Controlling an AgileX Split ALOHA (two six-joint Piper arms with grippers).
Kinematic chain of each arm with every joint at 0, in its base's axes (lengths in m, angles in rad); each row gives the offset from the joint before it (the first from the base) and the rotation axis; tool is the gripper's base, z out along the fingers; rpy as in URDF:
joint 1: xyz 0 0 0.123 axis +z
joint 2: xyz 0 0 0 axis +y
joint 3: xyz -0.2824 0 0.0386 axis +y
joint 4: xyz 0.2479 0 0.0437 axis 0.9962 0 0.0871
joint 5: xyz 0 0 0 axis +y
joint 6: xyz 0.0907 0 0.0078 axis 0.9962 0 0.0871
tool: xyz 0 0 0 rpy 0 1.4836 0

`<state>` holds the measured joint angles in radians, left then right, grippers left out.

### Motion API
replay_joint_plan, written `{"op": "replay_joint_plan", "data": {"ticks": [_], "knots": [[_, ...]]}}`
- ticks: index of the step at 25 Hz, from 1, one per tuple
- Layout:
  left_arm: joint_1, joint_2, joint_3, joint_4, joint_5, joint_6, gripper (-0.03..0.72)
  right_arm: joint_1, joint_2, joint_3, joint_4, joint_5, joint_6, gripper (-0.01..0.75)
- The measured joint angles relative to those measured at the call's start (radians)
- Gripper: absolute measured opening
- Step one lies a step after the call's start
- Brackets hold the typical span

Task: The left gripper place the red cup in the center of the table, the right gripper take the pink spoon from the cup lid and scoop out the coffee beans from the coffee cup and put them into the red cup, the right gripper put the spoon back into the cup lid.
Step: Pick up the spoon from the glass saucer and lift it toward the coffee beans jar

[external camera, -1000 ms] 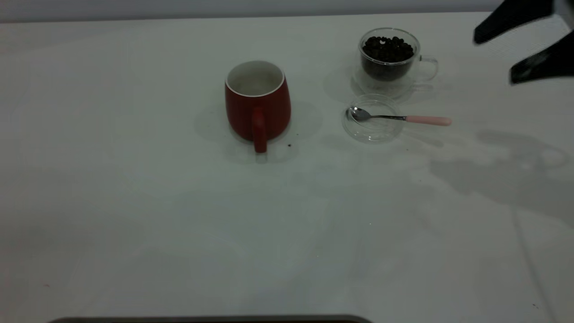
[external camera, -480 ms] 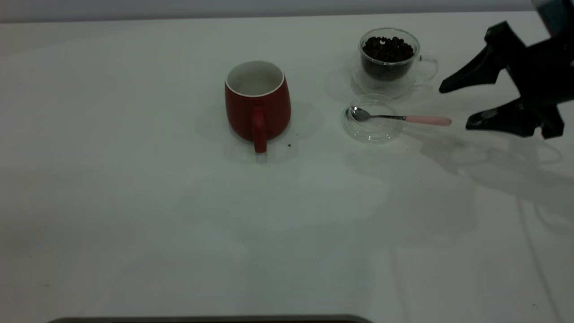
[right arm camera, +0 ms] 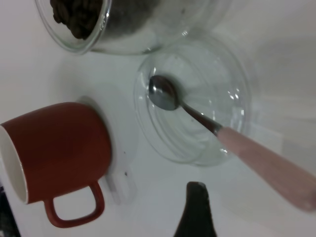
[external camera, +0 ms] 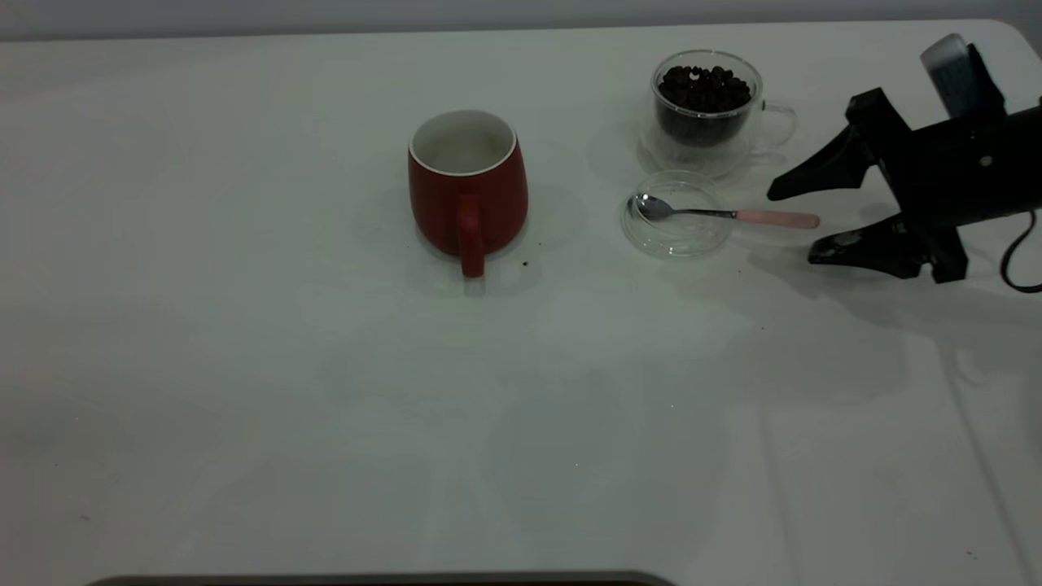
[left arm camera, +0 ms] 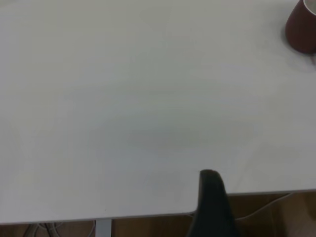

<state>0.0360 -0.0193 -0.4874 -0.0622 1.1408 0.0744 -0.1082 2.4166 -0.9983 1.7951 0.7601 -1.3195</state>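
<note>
The coffee beans are lying as loose, separate grains, so the pink spoon's bowl will end up empty when I tip it over the red cup.
The red cup stands upright mid-table on the table, handle toward the near edge; it also shows in the right wrist view. The coffee cup holds coffee beans at the back right. In front of it lies the cup lid, with the pink spoon resting bowl-up in it and the handle sticking out to the right. My right gripper is open, low over the table, its fingertips either side of the handle's end without touching it. The left gripper hangs at the table's edge, far from the cup.
A few dark specks lie near the red cup's base and beside the lid. The right arm's black cable trails at the far right edge. A dark strip runs along the near edge.
The right gripper came down from the upper right corner and moved left, ending low at the spoon handle's end. The cups, lid and spoon have not moved.
</note>
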Motion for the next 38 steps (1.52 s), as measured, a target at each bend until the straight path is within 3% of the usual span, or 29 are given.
{"op": "replay_joint_plan", "data": {"ticks": [10,21,29,38], "knots": [[0.000,0.000,0.000,0.000,0.000,0.001,0.586,0.000,0.056,-0.060,0.001,0.079,-0.021,0.647],[0.000,0.000,0.000,0.000,0.000,0.001,0.586,0.000,0.059,-0.071,0.000,0.107,-0.054,0.504],[0.000,0.000,0.000,0.000,0.000,0.001,0.586,0.000,0.060,-0.072,0.001,0.125,-0.094,0.474],[0.000,0.000,0.000,0.000,0.000,0.001,0.586,0.000,0.060,-0.088,0.000,0.162,-0.109,0.302]]}}
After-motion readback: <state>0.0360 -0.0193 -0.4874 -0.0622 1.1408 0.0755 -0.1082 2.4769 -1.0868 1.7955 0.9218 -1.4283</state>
